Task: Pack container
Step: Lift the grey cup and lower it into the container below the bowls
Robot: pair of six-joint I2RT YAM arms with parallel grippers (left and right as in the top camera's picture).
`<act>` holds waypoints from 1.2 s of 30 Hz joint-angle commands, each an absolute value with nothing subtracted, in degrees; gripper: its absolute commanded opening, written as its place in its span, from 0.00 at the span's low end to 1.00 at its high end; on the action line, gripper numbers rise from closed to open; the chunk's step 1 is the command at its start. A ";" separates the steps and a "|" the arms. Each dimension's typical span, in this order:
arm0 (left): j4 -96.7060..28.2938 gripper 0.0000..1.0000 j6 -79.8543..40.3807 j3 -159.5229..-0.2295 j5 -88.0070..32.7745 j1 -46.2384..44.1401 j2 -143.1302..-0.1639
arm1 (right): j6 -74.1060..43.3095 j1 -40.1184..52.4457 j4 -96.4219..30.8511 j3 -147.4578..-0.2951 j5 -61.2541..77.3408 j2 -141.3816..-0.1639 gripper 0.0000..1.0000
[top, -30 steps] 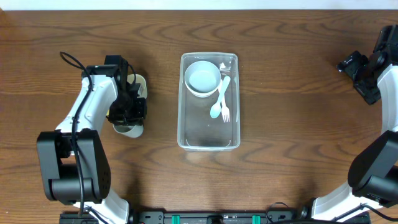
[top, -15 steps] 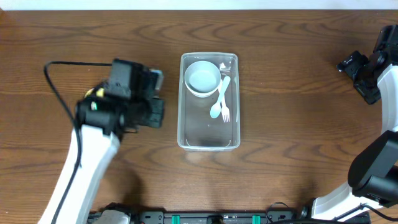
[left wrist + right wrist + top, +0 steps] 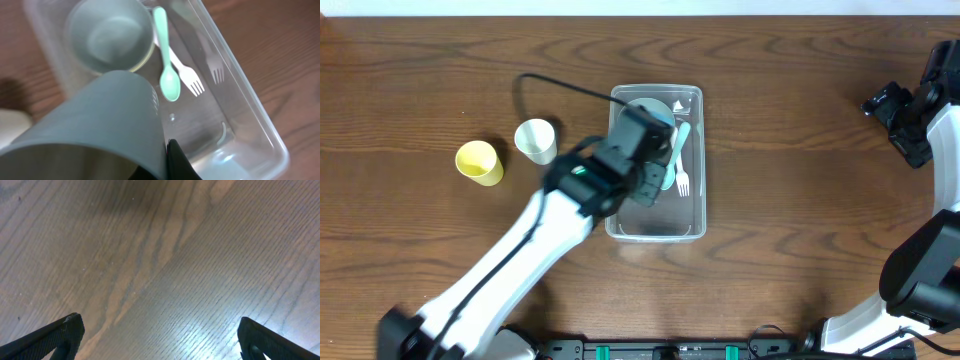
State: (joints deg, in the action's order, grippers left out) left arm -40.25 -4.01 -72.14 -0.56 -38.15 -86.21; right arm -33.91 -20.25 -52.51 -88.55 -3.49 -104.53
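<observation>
My left gripper should now move the grey-blue cup (image 3: pixel 107 117) down until it rests on the container's open bottom (image 3: pixel 638 213), then let go. The cup is hanging over that spot, next to the pale bowl.
The clear plastic container (image 3: pixel 656 236) stands mid-table and holds a pale bowl (image 3: pixel 110 37), a teal spoon (image 3: pixel 167 75) and a white fork (image 3: pixel 189 81). My left gripper (image 3: pixel 645 178) hangs over the container's left-middle and is shut on the wall of a grey-blue cup (image 3: pixel 100 115), held tilted above the tub floor. In the left wrist view one black finger (image 3: pixel 176 162) presses the cup's outside. The cup is hidden under the gripper in the overhead view. My right gripper (image 3: pixel 905 120) is open and empty at the far right, over bare wood (image 3: pixel 160 335).
A yellow cup (image 3: pixel 480 162) and a white cup (image 3: pixel 535 140) stand on the table left of the container. The container's near half (image 3: pixel 235 150) holds nothing. The dark wood table (image 3: pixel 800 200) extends right of the tub.
My left arm swung right from the cups at the left to over the container, carrying the grey-blue cup. The yellow and white cups stayed behind. The right arm has not moved.
</observation>
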 commanded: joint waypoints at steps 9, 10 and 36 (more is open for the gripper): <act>-40.62 0.06 -2.85 -72.77 4.16 -39.31 -95.20 | -34.48 -20.56 -52.49 -89.08 -4.29 -104.71 0.99; -40.73 0.06 -2.85 -72.77 5.28 -39.31 -95.35 | -34.46 -20.56 -52.49 -89.08 -4.29 -104.71 0.99; -39.07 0.38 -2.22 -72.66 7.16 -39.29 -103.33 | -34.46 -20.56 -52.49 -89.08 -4.32 -104.71 0.99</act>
